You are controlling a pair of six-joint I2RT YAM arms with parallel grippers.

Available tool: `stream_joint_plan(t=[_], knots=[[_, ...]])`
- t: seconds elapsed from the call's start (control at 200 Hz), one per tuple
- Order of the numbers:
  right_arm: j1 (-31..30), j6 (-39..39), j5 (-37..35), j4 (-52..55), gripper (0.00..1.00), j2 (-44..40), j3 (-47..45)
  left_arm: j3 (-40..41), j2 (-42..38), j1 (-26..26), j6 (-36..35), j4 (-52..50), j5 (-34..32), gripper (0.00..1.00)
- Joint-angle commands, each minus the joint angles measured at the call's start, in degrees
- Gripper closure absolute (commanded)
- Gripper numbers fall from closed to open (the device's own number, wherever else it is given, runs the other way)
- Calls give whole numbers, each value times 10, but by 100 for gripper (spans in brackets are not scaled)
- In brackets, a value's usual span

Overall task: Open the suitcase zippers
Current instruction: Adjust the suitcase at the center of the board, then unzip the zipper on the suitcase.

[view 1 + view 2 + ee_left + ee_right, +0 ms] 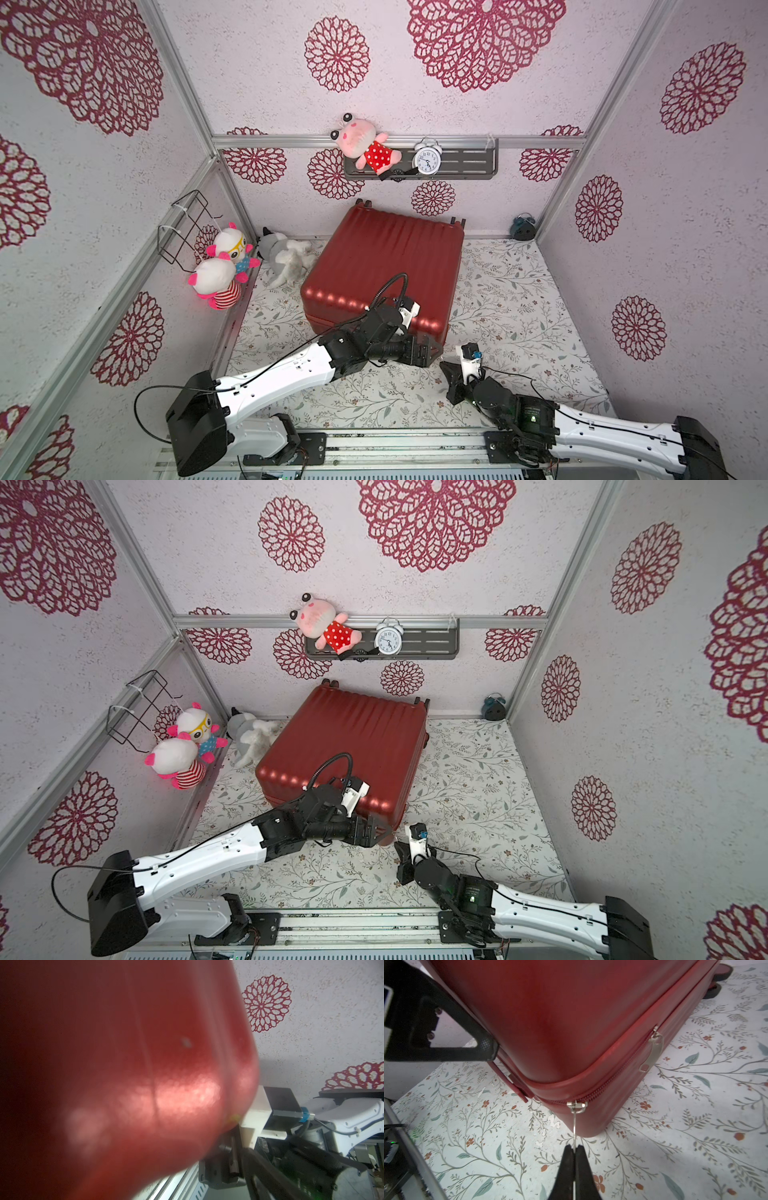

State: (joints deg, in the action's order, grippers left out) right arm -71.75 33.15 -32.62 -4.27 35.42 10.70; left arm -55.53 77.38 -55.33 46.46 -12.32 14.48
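Observation:
The robot's left gripper is at the slider's corner (576, 1106), so to run the zipper through the slider it should push on the suitcase from the side (308, 286) next to the grey plush.
The red suitcase (382, 257) (345, 733) lies flat and closed on the floral table, wheels toward the back wall. In the right wrist view its dark red zipper track (612, 1078) runs round the near corner of the suitcase (560, 1012). My right gripper (574, 1148) (442, 365) is shut on the thin metal pull of the slider (575, 1105) at that corner. A second silver pull (653, 1051) hangs free farther along the side. My left gripper (432, 345) (380, 825) is open at the same corner, one fingertip (483, 1047) touching the shell. The suitcase (124, 1064) fills the left wrist view, blurred.
Two plush dolls (220, 270) and a grey plush (286, 257) lie left of the case below a wire basket (187, 224). A wall shelf (473, 166) holds a frog plush and a white clock. A blue clock (523, 226) sits in the back right corner.

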Motion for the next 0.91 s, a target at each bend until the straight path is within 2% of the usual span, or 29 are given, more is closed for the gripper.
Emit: stream_joint_plan(t=[0.0,0.08,0.2,0.305,0.48,0.685,0.77,0.901], knots=[[13,-23,16,13,100,-10,2,-35,39,19,-32,81,-6,2],[21,-24,26,12,100,-12,0,-50,60,23,-36,93,5,2],[65,-28,46,4,100,-11,-3,-74,91,26,-38,110,27,2],[84,-30,56,7,100,-14,-1,-85,88,19,-35,110,37,1],[102,-28,69,18,100,-27,-4,-71,3,-18,-50,36,-55,2],[109,-27,75,24,100,-38,-8,-45,-119,-20,-56,-81,-176,2],[110,-27,78,26,100,-40,-8,-61,-150,2,-71,-164,-230,2],[112,-27,82,32,100,-44,-7,-69,-191,96,-86,-230,-227,2]])
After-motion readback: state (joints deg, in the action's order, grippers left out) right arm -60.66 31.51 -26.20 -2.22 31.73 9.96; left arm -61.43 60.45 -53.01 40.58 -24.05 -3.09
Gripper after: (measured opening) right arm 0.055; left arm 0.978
